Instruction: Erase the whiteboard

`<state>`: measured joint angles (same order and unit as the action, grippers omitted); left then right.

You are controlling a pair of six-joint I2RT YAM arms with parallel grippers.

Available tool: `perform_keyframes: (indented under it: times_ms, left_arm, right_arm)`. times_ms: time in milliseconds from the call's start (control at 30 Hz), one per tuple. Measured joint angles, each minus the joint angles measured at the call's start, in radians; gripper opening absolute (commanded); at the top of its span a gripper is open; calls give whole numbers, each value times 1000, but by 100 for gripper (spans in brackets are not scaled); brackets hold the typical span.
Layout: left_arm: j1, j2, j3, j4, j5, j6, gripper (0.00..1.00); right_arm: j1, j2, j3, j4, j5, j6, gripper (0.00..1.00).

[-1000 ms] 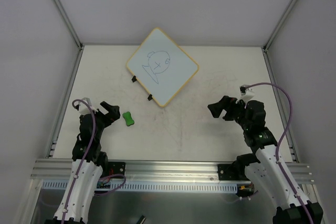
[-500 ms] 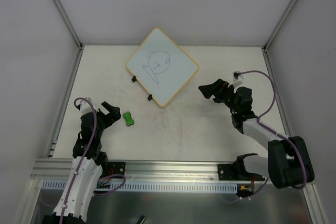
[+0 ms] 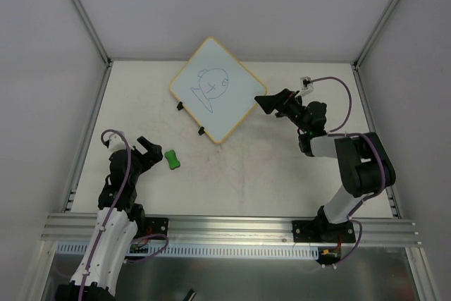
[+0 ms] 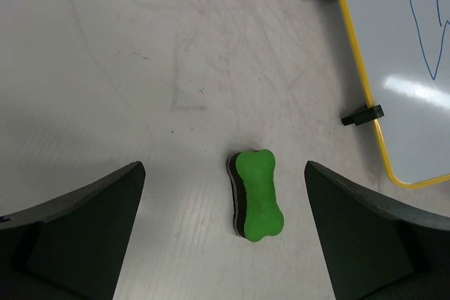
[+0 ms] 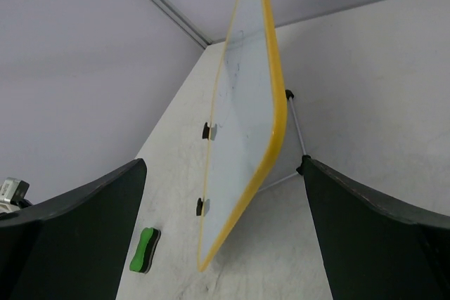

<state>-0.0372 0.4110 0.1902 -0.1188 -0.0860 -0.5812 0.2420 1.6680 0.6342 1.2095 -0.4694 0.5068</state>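
My left gripper should move over the green eraser [image 3: 172, 159], which lies slanted and off to one side of it, and line up with its narrow waist [image 4: 258, 193] before closing.
The whiteboard [image 3: 218, 90] has a yellow frame and a dark doodle. It stands propped and tilted at the table's back centre, with two black clips on its lower left edge. It also shows in the left wrist view [image 4: 415, 68] and the right wrist view [image 5: 246, 124]. The green eraser [image 3: 173, 159] lies on the table left of centre, seen too in the left wrist view [image 4: 257, 194] and the right wrist view [image 5: 143, 251]. My left gripper [image 3: 146, 149] is open, just left of the eraser, which lies clear of its fingers. My right gripper [image 3: 270, 101] is open by the board's right corner.
The table [image 3: 239, 174] is fenced by metal rails at left, right and front. A thin wire stand [image 5: 299, 138] props the board from behind. White walls close the sides and back.
My right gripper has moved up and to the left, from the right middle of the table to the board's right corner. The left gripper has hardly moved.
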Motion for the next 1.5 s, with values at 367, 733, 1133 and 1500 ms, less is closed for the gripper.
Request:
perform_keyframes:
  times_ms: [367, 733, 1133, 1500]
  left_arm:
    - [0, 34, 9, 0, 1, -1, 99]
    - [0, 43, 80, -45, 59, -8, 99]
    - [-36, 259, 210, -146, 39, -41, 99]
    - [-178, 473, 343, -203, -39, -41, 99]
  right_arm:
    - [29, 100, 113, 36, -42, 23, 95]
    - [29, 159, 151, 36, -71, 66, 66]
    - [29, 206, 177, 43, -83, 105, 48]
    - [29, 233, 196, 43, -89, 133, 15]
